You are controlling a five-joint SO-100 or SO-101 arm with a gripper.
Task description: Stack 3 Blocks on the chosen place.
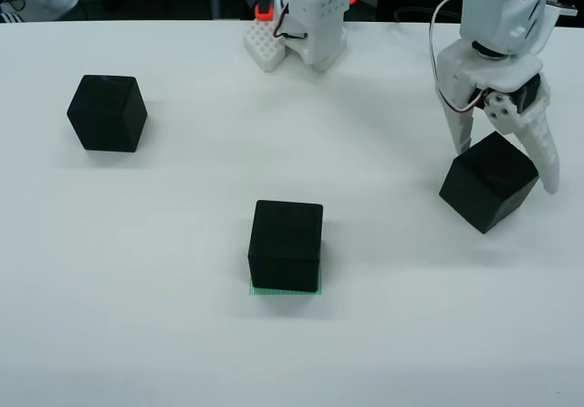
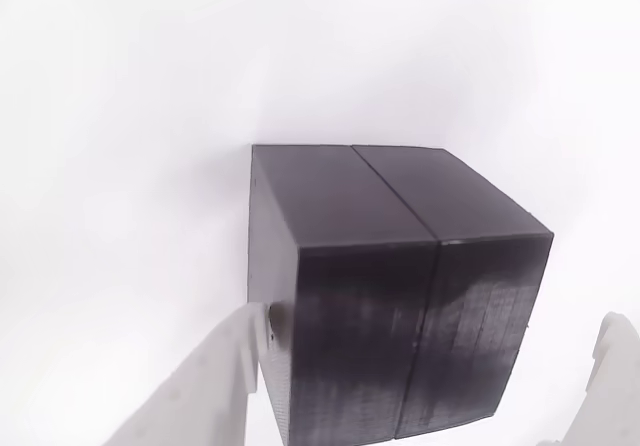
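Observation:
The block on the green place (image 1: 286, 245) is standing free on all sides (image 1: 286, 289), so it will move a little when the robot's gripper lowers the second block onto it.
Three black blocks lie on the white table. One block (image 1: 286, 245) sits on the green chosen place (image 1: 285, 290), whose edge peeks out under its front. Another block (image 1: 107, 112) rests at the far left. The third block (image 1: 488, 181) (image 2: 390, 286) is at the right, turned at an angle, between the fingers of my white gripper (image 1: 506, 165) (image 2: 432, 321). The gripper is open and straddles this block. In the wrist view the left finger (image 2: 210, 376) touches the block's side, while the right finger (image 2: 615, 381) stands a little apart from it.
A white arm base (image 1: 315, 19) with a studded white piece (image 1: 265, 46) stands at the back middle. The table's far edge runs along the top, with dark clutter behind it. Open table lies between the blocks and across the front.

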